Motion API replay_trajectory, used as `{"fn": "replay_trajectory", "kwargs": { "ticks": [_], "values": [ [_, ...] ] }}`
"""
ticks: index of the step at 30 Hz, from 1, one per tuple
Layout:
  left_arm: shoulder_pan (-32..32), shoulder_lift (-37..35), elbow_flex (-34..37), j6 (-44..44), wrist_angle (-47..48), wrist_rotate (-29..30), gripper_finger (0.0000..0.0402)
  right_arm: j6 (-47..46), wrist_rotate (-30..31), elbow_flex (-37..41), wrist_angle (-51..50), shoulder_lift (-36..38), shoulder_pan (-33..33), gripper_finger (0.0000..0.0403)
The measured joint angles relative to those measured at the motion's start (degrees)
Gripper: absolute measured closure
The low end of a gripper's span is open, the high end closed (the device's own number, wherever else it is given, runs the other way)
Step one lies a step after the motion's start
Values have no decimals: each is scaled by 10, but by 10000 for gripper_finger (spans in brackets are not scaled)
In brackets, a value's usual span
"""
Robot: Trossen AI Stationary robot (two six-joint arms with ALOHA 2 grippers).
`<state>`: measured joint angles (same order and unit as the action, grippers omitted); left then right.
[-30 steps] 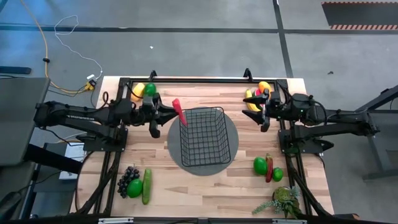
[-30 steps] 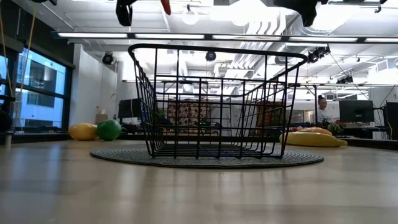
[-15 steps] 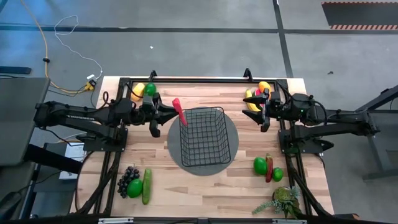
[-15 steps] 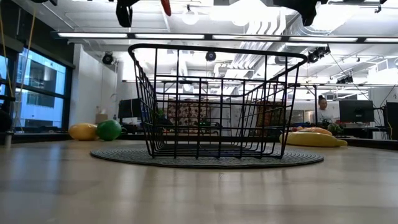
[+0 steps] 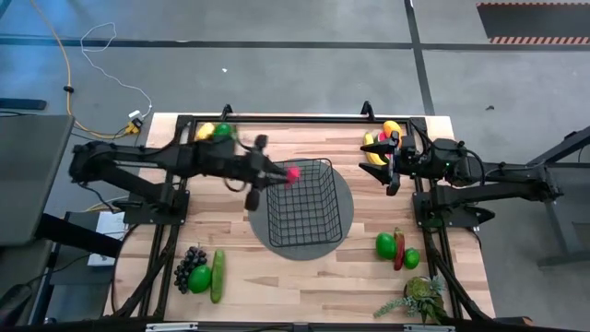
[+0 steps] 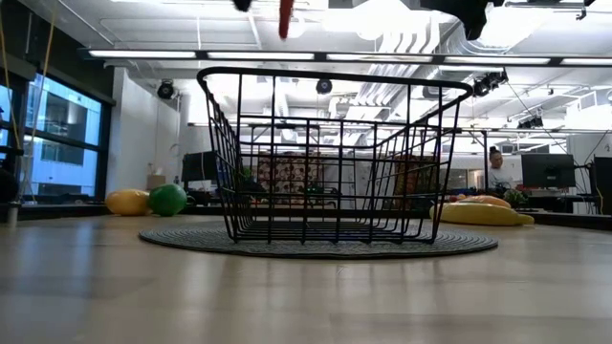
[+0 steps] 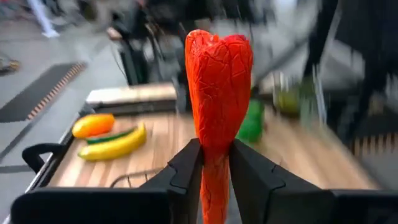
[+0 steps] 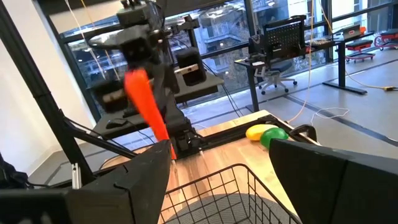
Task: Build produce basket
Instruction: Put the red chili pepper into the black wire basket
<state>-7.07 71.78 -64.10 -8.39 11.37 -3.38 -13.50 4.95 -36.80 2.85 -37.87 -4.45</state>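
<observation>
The red chili (image 5: pixel 292 174) is clear above the basket's rim and the basket is empty, so the robot's left gripper keeps going down inside and lets go at the basket's bottom (image 5: pixel 297 217).
The black wire basket (image 5: pixel 304 203) stands on a round dark grey mat (image 5: pixel 300 242) at the table's middle. My left gripper (image 5: pixel 277 174) reaches in from the left and is shut on a red chili (image 5: pixel 291 172), which hangs over the basket's far left rim; the low view shows the chili (image 6: pixel 285 14) above the rim. My right gripper (image 5: pixel 394 175) waits open at the far right, facing the basket (image 8: pixel 236 186). Other produce lies in groups at the table's corners. My left gripper pinches the red chili's narrower lower part (image 7: pixel 216 146) between its two fingers. The fingers come nearly level from the table's left and lie across the chili. The chili stands about upright, wide end (image 7: pixel 219 56) up, lifted clear above the basket.
A yellow and a green fruit (image 5: pixel 214 132) lie at the far left, and a banana group (image 5: pixel 378 148) at the far right. Grapes, a green fruit and a cucumber (image 5: pixel 218 269) lie near left. Green fruits with a chili (image 5: pixel 396 249) and a leafy plant (image 5: pixel 419 297) sit near right.
My left gripper has gone toward the table's right at about the same height, rolling as it went, still shut on the red chili. The chili has travelled from left of the basket to above its far left rim. The right arm has kept still.
</observation>
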Motion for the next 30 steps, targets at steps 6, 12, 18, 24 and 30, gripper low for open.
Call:
{"fn": "replay_trajectory", "kwargs": {
  "ticks": [6, 12, 18, 24, 30],
  "values": [
    [0, 105, -113, -201, 153, -3, 335, 0, 0, 0, 0, 0, 0, 146],
    [0, 190, -170, -373, 239, -2, 335, 0, 0, 0, 0, 0, 0, 146],
    [3, 262, -174, -512, 309, 53, 334, 0, 0, 0, 0, 0, 0, 146],
    [3, 330, -174, -586, 392, 83, 334, 0, 0, 0, 0, 0, 0, 146],
    [3, 357, -175, -618, 367, 88, 334, 0, 1, 0, -1, -1, 0, 146]
  ]
}}
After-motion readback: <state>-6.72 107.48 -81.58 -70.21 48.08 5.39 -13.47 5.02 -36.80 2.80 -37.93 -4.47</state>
